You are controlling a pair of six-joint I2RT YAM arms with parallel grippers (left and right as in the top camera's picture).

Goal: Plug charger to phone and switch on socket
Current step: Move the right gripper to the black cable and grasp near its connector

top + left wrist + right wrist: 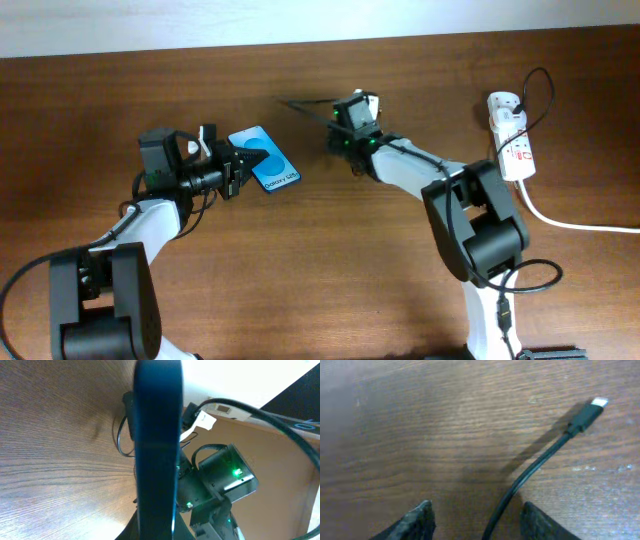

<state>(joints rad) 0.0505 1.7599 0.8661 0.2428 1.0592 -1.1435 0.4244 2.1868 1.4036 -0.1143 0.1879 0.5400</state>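
Note:
My right gripper should take the cable nearer the plug, in line with its fingers, because the black cable runs at a slant through them well behind the plug.
My left gripper is shut on the phone, whose blue screen faces up in the overhead view. In the left wrist view the phone stands edge-on as a dark slab between my fingers. The charger is a thin black cable lying on the table at the back centre. My right gripper is open and low over it. In the right wrist view the cable runs between the two open fingers, and its plug tip lies ahead on the wood. The socket lies at the far right.
A thick white cord runs from the socket off the right edge. A thin black cable loops above the socket. The right arm's wrist with green lights shows just behind the phone in the left wrist view. The table is brown wood.

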